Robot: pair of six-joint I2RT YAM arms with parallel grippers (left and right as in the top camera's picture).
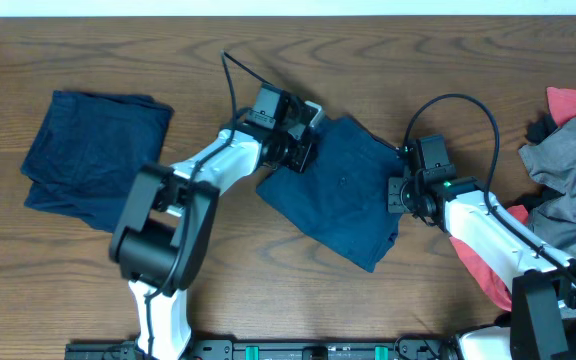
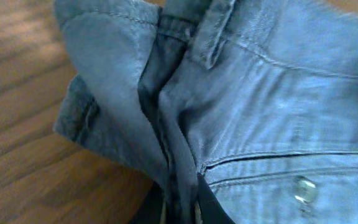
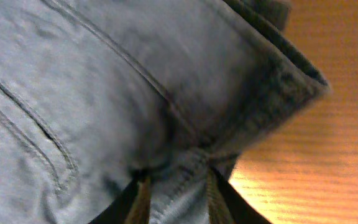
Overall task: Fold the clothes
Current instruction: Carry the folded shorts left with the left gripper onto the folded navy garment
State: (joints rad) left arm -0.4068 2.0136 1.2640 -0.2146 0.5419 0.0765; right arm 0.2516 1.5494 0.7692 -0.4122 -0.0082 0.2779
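The robot's left gripper is pinching the shorts' cloth (image 2: 178, 134) below the waistband, and the way to the second navy garment (image 1: 98, 157) is open wood, so it should keep carrying the shorts until they lie over that garment.
Dark navy shorts (image 1: 343, 190) lie in the middle of the wooden table, roughly folded and turned at an angle. My left gripper (image 1: 300, 150) is shut on their upper left edge; the left wrist view shows the fabric (image 2: 241, 106) pinched between the fingers (image 2: 180, 205), with a small button (image 2: 304, 188) beside them. My right gripper (image 1: 401, 192) is shut on the right edge; the right wrist view shows the hem (image 3: 166, 112) bunched between the fingers (image 3: 176, 196). A second navy garment (image 1: 93, 155) lies folded at the left.
A pile of grey (image 1: 573, 170) and coral-red (image 1: 570, 102) garments lies at the right edge, partly under my right arm. A black cable (image 1: 236, 85) loops behind my left arm. Bare wood (image 1: 268, 280) surrounds the shorts.
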